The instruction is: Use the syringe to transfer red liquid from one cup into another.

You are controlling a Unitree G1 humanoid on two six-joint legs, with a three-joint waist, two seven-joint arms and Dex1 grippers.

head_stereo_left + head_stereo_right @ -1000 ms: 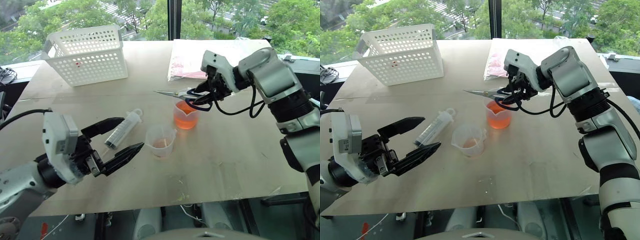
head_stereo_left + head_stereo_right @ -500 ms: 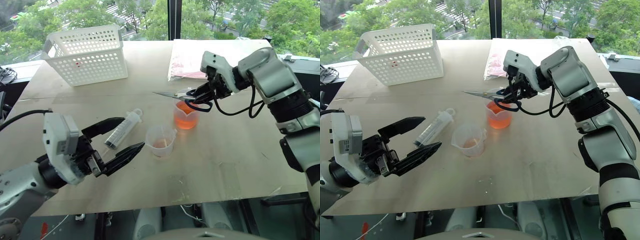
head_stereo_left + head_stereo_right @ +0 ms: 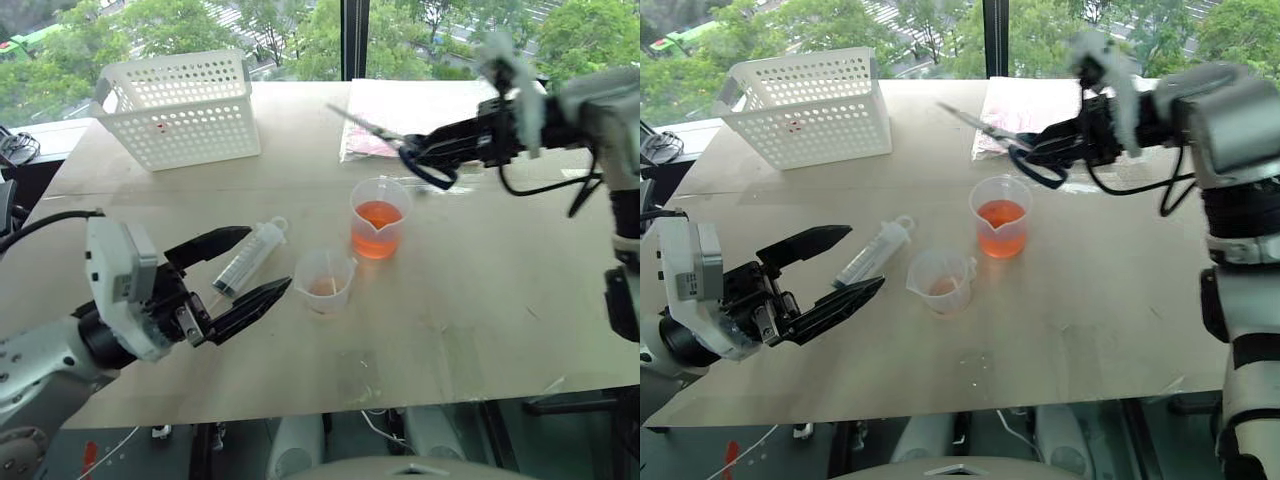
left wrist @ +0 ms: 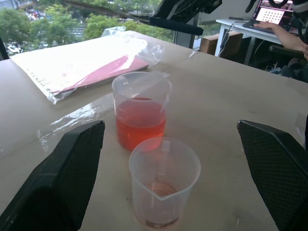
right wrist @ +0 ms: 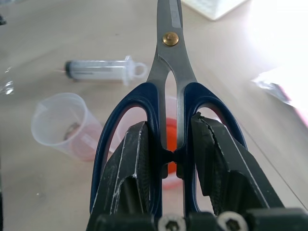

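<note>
The syringe lies flat below while my left gripper points at the shorter cup (image 3: 325,282), so next I move back and then come down over the syringe's ring end (image 3: 276,228).
The syringe (image 3: 248,258) lies flat on the table, left of both cups. My left gripper (image 3: 268,258) hovers open just in front of it, one black finger on either side of the view toward the cups. The taller cup (image 3: 378,218) holds red liquid (image 4: 140,122) about halfway up. The shorter cup (image 3: 324,281) stands nearer me with only a trace at its bottom. My right gripper (image 3: 425,160) is raised behind and right of the taller cup, shut on blue-handled scissors (image 5: 168,38) whose blades point left.
A white perforated basket (image 3: 180,105) stands at the far left of the table. A clear bag with pink sheets (image 3: 400,110) lies at the far middle. In the left wrist view, a person's hand works a laptop (image 4: 272,14) on a desk beyond the table.
My right arm has lifted and swung right and back with the scissors, away from the taller cup's rim. The left gripper, syringe and cups have stayed put.
</note>
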